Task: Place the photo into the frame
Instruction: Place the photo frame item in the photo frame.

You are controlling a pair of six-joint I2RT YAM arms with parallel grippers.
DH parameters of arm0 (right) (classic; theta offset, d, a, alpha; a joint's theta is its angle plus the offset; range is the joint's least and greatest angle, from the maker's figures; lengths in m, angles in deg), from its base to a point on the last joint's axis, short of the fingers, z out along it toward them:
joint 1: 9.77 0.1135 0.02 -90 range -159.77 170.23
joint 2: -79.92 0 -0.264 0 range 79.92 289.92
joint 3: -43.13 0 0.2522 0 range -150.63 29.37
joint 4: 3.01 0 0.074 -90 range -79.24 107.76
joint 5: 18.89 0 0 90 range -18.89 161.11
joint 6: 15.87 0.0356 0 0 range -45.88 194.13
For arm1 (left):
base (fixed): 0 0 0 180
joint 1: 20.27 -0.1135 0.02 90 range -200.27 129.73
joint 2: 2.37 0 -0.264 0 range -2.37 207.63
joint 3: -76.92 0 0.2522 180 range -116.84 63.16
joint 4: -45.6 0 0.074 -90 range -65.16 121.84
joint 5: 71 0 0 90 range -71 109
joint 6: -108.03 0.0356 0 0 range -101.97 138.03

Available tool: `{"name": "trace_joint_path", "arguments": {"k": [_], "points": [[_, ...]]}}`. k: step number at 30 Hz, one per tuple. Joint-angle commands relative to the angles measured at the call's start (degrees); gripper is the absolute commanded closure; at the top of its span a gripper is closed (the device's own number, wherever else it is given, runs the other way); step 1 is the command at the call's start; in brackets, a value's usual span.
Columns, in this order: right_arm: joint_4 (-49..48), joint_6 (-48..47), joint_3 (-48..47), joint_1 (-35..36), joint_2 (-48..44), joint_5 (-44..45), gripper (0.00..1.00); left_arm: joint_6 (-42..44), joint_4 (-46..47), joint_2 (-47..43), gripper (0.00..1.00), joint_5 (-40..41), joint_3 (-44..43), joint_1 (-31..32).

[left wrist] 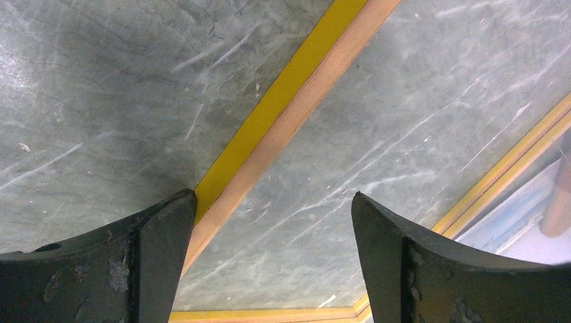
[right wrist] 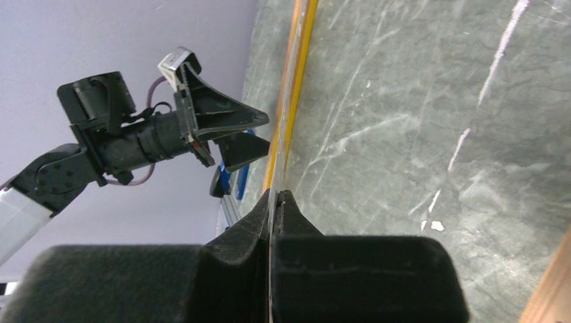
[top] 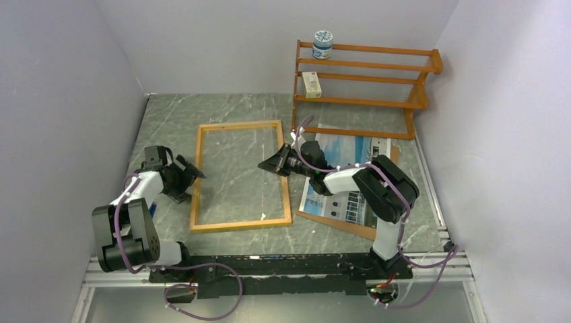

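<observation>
I should next lower the clear sheet's held edge (right wrist: 279, 158) with my right gripper until it slants into the frame's opening (top: 236, 178), and then let go, because it hangs inside the frame's wood bar.
The frame (top: 240, 225) lies flat in the middle of the table with its light wood back up. In the left wrist view its left rail (left wrist: 283, 114) shows a yellow face beside the wood. The photo (top: 350, 158) lies face up to the right of the frame, partly under my right arm. My left gripper (top: 199, 173) (left wrist: 274, 195) hangs open just above the frame's left rail, holding nothing. My right gripper (top: 263, 164) (right wrist: 275, 194) reaches over the frame's right rail into the opening. It is shut on a thin clear sheet, seen edge-on as a pale line.
A brown backing board (top: 347, 225) lies under the photo. An orange-brown shelf rack (top: 363, 101) stands at the back right, carrying a jar (top: 323, 44) and a small box (top: 312, 84). Walls close in on the left, back and right.
</observation>
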Motion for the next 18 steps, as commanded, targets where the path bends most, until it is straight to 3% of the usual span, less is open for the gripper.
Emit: {"name": "trace_joint_path", "arguments": {"k": [1,18], "points": [[-0.9,-1.9,-2.6,-0.1,1.7,-0.9,1.0,-0.2,0.2,-1.6,0.1,-3.0,-0.1,0.1],[5.7,-7.9,-7.8,-1.6,4.8,-5.7,1.0,2.9,-1.0,0.5,0.13,-3.3,-1.6,0.1]]}}
